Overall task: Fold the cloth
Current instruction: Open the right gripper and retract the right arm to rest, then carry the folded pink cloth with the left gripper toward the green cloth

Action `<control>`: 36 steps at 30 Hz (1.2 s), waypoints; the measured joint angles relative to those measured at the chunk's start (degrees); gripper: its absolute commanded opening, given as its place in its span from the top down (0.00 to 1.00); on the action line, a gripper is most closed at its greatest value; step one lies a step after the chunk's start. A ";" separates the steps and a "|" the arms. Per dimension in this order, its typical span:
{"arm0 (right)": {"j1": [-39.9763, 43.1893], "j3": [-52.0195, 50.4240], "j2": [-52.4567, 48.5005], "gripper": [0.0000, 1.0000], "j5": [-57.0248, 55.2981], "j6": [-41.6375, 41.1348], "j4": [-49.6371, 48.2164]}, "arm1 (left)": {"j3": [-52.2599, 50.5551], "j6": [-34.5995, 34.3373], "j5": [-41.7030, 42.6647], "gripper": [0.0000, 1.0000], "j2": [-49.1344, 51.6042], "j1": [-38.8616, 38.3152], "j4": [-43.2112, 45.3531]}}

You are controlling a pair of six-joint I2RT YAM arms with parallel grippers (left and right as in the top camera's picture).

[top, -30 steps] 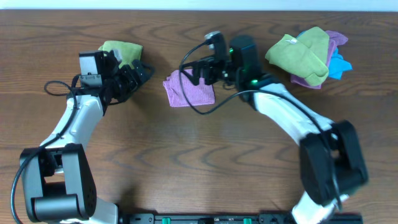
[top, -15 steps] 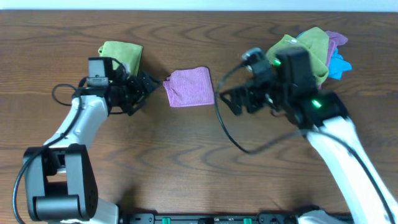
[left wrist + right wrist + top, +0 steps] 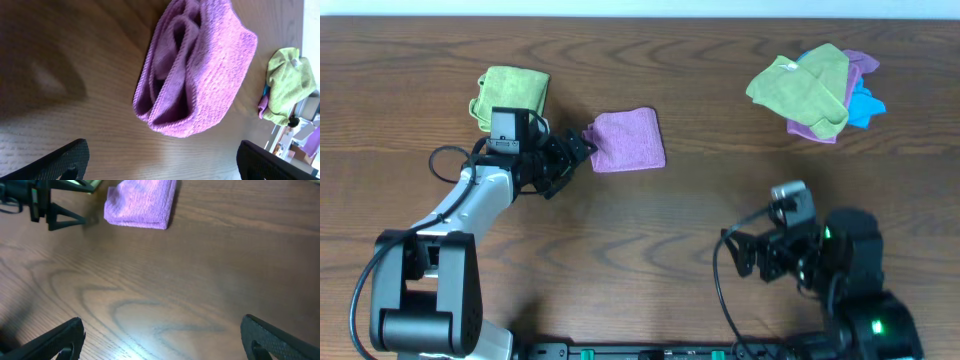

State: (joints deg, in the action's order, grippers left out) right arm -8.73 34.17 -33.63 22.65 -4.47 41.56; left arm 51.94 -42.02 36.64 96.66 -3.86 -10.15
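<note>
My gripper will lift the lilac cloth [image 3: 222, 72], and the cloth will bulge into an open loop but stay folded, because dark gaps [image 3: 159, 84] show between its loose rolled layers.
The lilac cloth [image 3: 627, 140] lies folded into a small square on the wooden table [image 3: 650, 230], left of centre. It shows close up in the left wrist view [image 3: 197, 65] with its layered folded edge toward the camera, and far off in the right wrist view [image 3: 142, 202]. My left gripper [image 3: 575, 158] is open just left of the cloth, its jaws wide apart, holding nothing. My right gripper [image 3: 748, 256] is open and empty over bare table near the front right, far from the cloth.
A folded yellow-green cloth [image 3: 512, 92] lies behind the left gripper. A pile of green, purple and blue cloths [image 3: 815, 90] sits at the back right. The arms' cables loop over the table beside each arm.
My right arm has pulled back from the cloth to the front right of the table. My left gripper has moved right, up to the cloth's left edge. The cloth lies still.
</note>
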 measured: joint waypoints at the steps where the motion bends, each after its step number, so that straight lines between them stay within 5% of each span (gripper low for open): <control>1: 0.00 -0.96 2.14 0.01 -0.02 -1.09 0.04 | 0.00 -0.11 0.00 0.05 0.00 0.00 0.28; 36: 0.00 -1.75 6.91 0.01 -0.20 -5.60 1.05 | 0.04 -5.07 -4.04 0.04 7.65 -6.88 11.61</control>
State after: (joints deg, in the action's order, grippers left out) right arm -8.73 32.42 -26.72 22.46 -10.07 42.61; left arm 51.99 -47.09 32.60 104.31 -10.74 1.45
